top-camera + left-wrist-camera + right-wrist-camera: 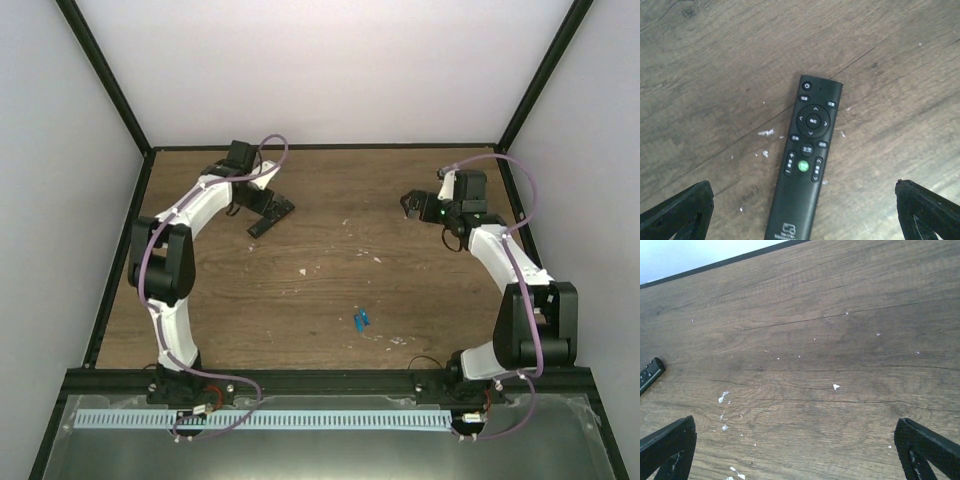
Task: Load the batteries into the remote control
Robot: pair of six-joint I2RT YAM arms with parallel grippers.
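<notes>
The remote control's narrow width [799, 176] has my left gripper's open fingers standing across it, so I should lower next toward its round-pad end [812, 123] until they straddle it.
The remote control [805, 165] is a slim black bar lying on the wooden table with its buttons facing up; the battery recess is hidden. In the top view the remote control [272, 216] lies at the back left. My left gripper [805, 212] is open above it, with one fingertip on each side and clear of it. In the top view the left gripper [250, 203] hovers at the remote's far end. The two blue batteries [361, 320] lie together near the front centre. My right gripper [413, 203] is open and empty at the back right. In the right wrist view the right gripper [795, 452] is over bare wood, and the remote's tip [650, 373] shows at the left edge.
Small white flecks [303, 270] are scattered over the wooden table [330, 290]. A black frame [100, 300] and white walls enclose the table on the left, the back and the right. A metal ledge [330, 450] runs along the front by the arm bases.
</notes>
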